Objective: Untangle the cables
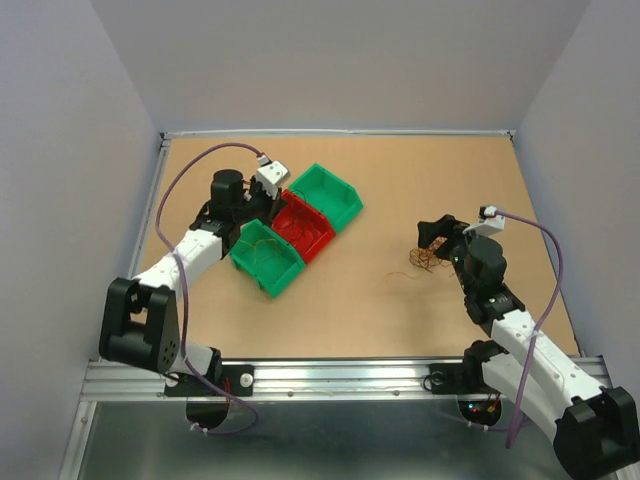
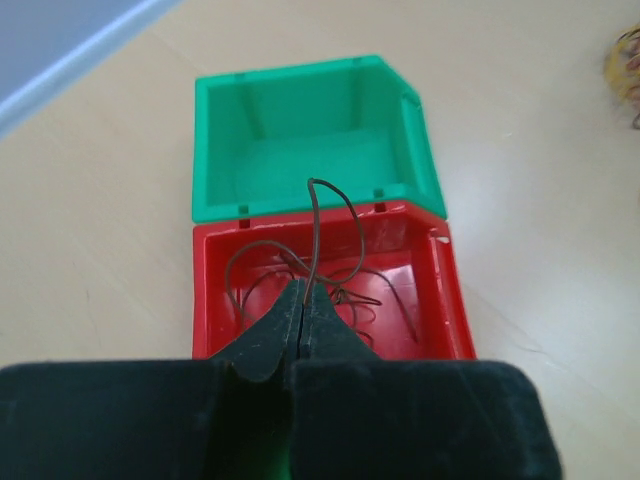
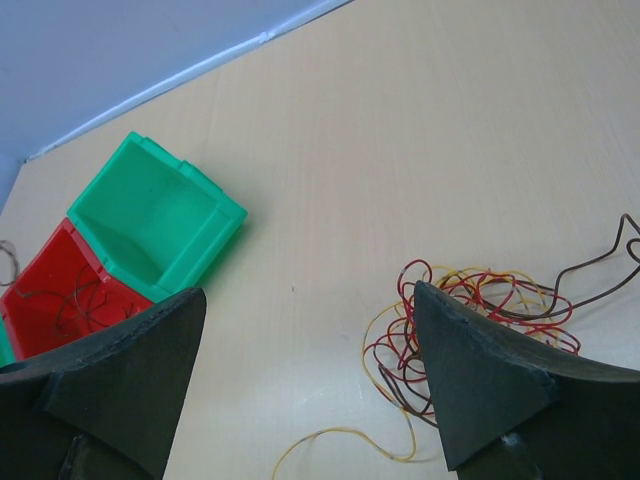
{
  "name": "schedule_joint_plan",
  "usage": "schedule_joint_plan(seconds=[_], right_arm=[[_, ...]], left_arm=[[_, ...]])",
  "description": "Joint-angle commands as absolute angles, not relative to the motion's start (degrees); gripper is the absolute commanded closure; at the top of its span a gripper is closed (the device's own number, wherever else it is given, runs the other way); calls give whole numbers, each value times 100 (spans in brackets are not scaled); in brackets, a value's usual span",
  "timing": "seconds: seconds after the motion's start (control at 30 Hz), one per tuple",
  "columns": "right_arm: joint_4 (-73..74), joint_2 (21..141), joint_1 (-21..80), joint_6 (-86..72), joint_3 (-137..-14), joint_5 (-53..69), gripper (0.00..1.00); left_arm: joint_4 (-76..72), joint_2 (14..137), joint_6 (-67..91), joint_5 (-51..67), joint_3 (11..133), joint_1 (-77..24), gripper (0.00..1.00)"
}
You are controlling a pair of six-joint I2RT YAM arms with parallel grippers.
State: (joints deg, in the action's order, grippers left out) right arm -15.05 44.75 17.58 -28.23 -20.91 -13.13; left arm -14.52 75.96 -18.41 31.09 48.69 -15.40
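Observation:
I see red loops [image 3: 497,294] winding through the yellow and dark brown wires, so the whole clump [image 1: 428,257] will come along when I pull a red wire.
The cables are thin curly wires. A loose clump [image 1: 426,260] of red, yellow and dark brown ones lies on the table right of centre. My right gripper [image 1: 438,238] hovers over it, open wide. In the right wrist view the clump [image 3: 470,310] lies partly behind the right finger [image 3: 480,390], and nothing sits between the jaws of the right gripper [image 3: 308,292]. A single yellow strand [image 3: 350,440] trails off to the left. My left gripper [image 2: 303,292] is shut on one dark brown wire [image 2: 315,205], which loops upward above the red bin [image 2: 440,300]. Several brown wires lie inside that bin.
Three small bins stand in a diagonal row left of centre: a far green bin [image 1: 325,195], the red bin [image 1: 303,228] and a near green bin [image 1: 267,257] with thin wires in it. A raised rim [image 1: 340,132] edges the table's far side.

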Motion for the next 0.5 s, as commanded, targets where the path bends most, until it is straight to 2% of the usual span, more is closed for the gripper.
schedule_joint_plan(seconds=[0.0,0.17,0.47], right_arm=[[-1793,4359,1740,-2716,-2109,-1327,11],[-1767,4316,1740,-2690,-2083,-1336,11],[-1767,4333,1740,-2637,-2109,-1283,11]], left_arm=[[-1240,8408,-1934,2619,5430,-1564,100],[-845,9043,-2178,2522,5800,-1582,100],[-97,9079,-3067,2015,6055,-2012,100]])
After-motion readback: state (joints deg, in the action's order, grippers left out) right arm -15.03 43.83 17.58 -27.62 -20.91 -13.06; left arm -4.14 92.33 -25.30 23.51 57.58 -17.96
